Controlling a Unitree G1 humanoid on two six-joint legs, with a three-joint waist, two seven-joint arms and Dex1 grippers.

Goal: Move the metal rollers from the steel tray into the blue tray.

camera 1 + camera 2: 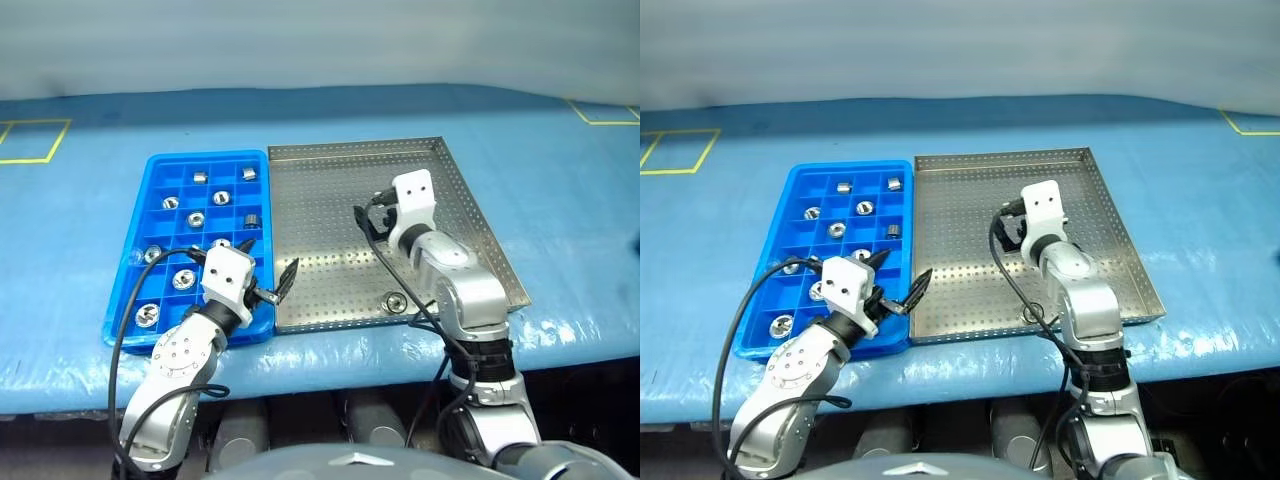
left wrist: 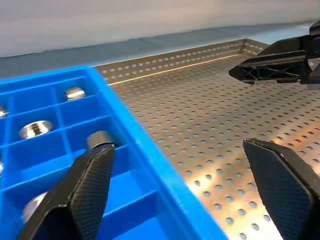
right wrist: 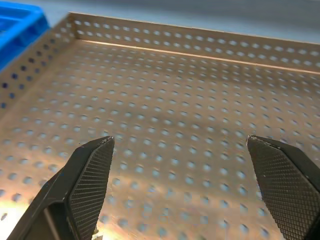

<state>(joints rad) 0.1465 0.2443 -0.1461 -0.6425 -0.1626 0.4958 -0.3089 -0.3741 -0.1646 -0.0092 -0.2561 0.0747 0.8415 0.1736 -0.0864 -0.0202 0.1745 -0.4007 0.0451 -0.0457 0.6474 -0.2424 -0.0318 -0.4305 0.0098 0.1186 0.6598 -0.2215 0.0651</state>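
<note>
I should keep my right gripper moving with open fingers toward the metal roller (image 1: 395, 302), which lies free inside the steel tray's front edge (image 1: 345, 324), and close it around the roller's sides.
The blue tray (image 1: 150, 190) lies left of the steel tray (image 1: 450, 190), and the two touch side by side. Several metal rollers (image 1: 196, 218) sit in the blue tray's compartments, and I also see them from the left wrist (image 2: 35, 129). One roller (image 1: 396, 301) lies on the steel tray's perforated floor near its front rim. My left gripper (image 1: 270, 272) hangs open and empty over the blue tray's front right corner, pointing toward the steel tray. My right gripper (image 1: 372, 210) is open and empty above the middle of the steel tray floor (image 3: 180, 100).
Both trays rest on a table with a blue cover (image 1: 560, 200), close to its front edge. Yellow tape squares mark the cover at the far left (image 1: 30, 140) and far right (image 1: 600, 112). A black cable (image 1: 120, 330) loops from the left arm.
</note>
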